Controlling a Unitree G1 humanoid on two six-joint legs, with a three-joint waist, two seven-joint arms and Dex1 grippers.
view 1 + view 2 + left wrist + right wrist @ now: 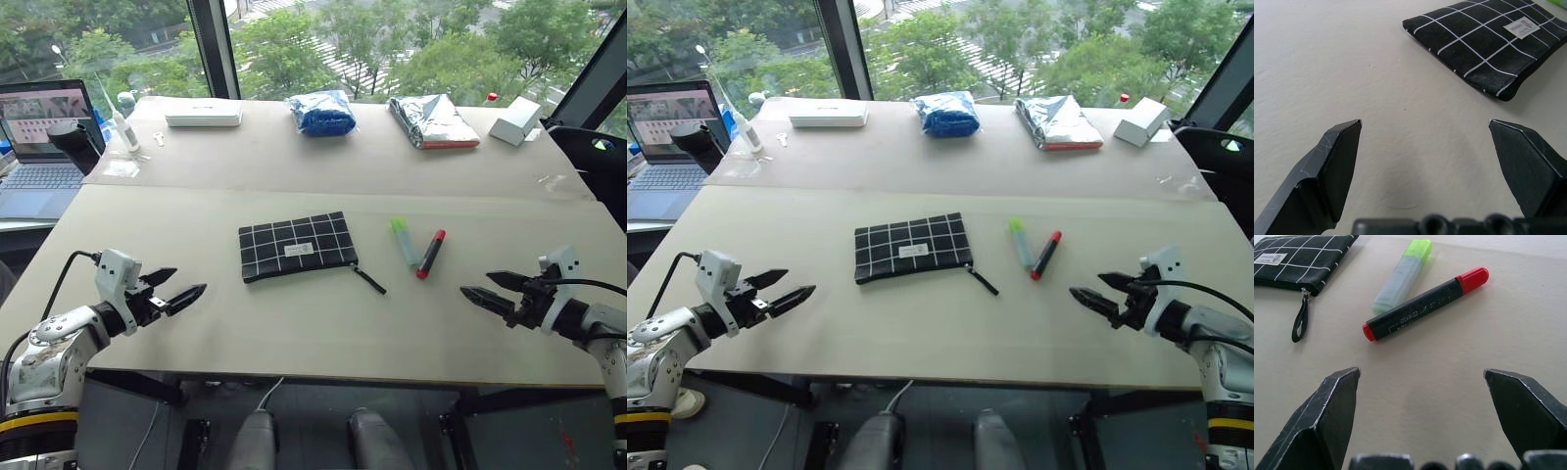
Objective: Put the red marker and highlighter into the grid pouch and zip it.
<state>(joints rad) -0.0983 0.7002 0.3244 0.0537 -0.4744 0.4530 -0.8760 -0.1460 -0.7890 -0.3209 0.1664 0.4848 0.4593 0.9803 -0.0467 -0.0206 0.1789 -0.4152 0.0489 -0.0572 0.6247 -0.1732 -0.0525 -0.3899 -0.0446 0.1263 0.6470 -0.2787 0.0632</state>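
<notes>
My left gripper will have the black zipper strap [369,279] pulled toward it. The strap trails from a corner, so the grid pouch [297,247] will open at that corner when I pull.
The grid pouch [297,245] lies flat in the middle of the table, its black zipper strap [369,280] trailing toward the right. Just right of it lie the pale green highlighter [405,240] and the red marker [430,254], side by side and touching at one end. My left gripper [176,284] hovers open over the table's near left part, well left of the pouch [1484,49]. My right gripper [494,287] hovers open at the near right, a short way from the marker [1422,306] and highlighter [1400,276]. Nothing is between either pair of fingers.
Along the table's far side lie a white box [203,116], a blue bag [322,113], a silver packet [433,121] and a small white box [515,120]. A laptop [44,147] stands off the far left corner. The table's front edge runs just below both grippers.
</notes>
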